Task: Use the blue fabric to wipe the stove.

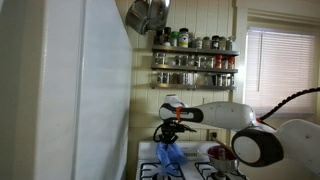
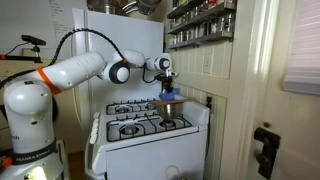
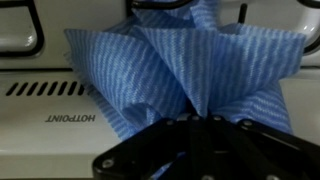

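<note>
My gripper should lift the blue fabric and pull it back over the burners (image 2: 127, 107) beside the refrigerator, because the fabric is still bunched up in my gripper at the back of the stove (image 3: 45, 117).
The blue fabric (image 3: 180, 65) hangs bunched from my gripper (image 3: 195, 120), which is shut on its gathered top. In both exterior views the fabric (image 1: 169, 153) (image 2: 170, 97) dangles just above the rear of the white stove (image 2: 150, 135), over the back burners. In the wrist view the cloth fans out over the stove's white back panel (image 3: 60, 100) marked HOTPOINT. My gripper (image 1: 170, 130) (image 2: 168, 78) points down above it. The fingertips are hidden by the cloth.
A tall white refrigerator (image 1: 80, 90) stands beside the stove. Spice racks (image 1: 195, 60) with several jars hang on the wall behind. Black burner grates (image 2: 135, 127) cover the cooktop. A pan (image 1: 218, 153) sits on a burner. Pots (image 1: 148, 15) hang overhead.
</note>
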Robot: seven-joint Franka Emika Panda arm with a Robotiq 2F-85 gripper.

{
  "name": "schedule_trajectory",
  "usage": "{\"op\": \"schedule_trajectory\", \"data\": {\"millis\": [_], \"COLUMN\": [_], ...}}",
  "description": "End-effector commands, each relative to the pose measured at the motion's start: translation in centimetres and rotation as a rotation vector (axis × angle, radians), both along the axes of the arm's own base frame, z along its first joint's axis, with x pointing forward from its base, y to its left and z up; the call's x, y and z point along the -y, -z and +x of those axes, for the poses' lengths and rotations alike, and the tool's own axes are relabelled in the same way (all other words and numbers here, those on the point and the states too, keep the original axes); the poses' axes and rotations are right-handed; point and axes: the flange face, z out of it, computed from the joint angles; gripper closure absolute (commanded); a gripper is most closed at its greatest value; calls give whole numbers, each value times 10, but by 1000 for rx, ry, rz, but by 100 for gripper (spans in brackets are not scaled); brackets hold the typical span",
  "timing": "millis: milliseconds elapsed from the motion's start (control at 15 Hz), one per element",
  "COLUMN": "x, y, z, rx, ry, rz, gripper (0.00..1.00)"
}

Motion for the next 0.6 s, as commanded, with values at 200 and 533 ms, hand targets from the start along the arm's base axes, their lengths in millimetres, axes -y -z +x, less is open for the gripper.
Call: {"op": "schedule_trajectory", "data": {"millis": [200, 533], "x": [59, 111], "y": [13, 9], "z": [0, -9], "rx": [-46, -101], "ry": [301, 540], "rz": [-105, -163], "gripper": [100, 100]}}
